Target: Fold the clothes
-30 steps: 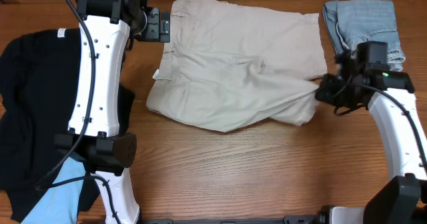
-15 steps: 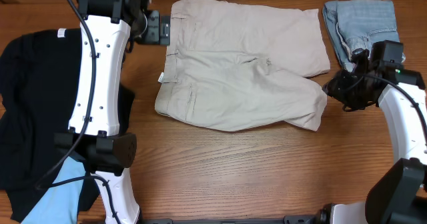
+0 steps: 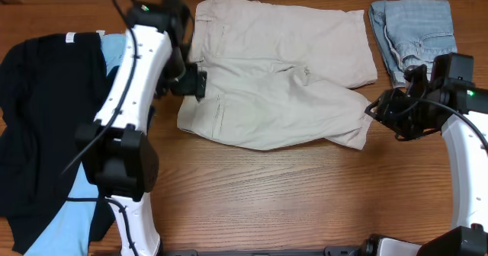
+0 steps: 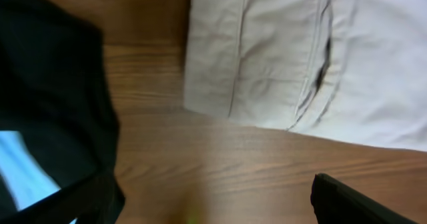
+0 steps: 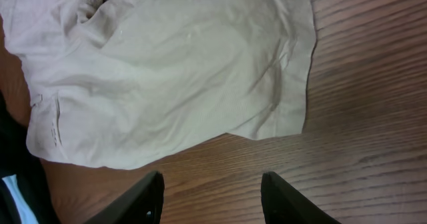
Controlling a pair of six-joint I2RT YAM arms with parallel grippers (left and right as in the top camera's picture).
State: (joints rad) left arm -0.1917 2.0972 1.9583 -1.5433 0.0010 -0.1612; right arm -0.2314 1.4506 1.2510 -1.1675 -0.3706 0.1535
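Note:
I expect the beige khaki shorts to open wide at the dark slit beside the seam when I lift the shorts' waistband edge, because the slit is already apart.
The beige khaki shorts lie folded across the far middle of the table, waistband to the left. They also show in the left wrist view and in the right wrist view. My left gripper is open and empty at the shorts' waistband edge. My right gripper is open and empty just right of the shorts' leg hem. A black garment lies at the left with a light-blue shirt showing under it. Pale denim shorts lie at the far right.
Bare wooden table fills the front middle. The left arm stretches over the black garment. The right arm stands at the right edge.
My left gripper has swung down to the shorts' left edge. My right gripper has released the leg hem and drawn back slightly. The shorts lie flatter.

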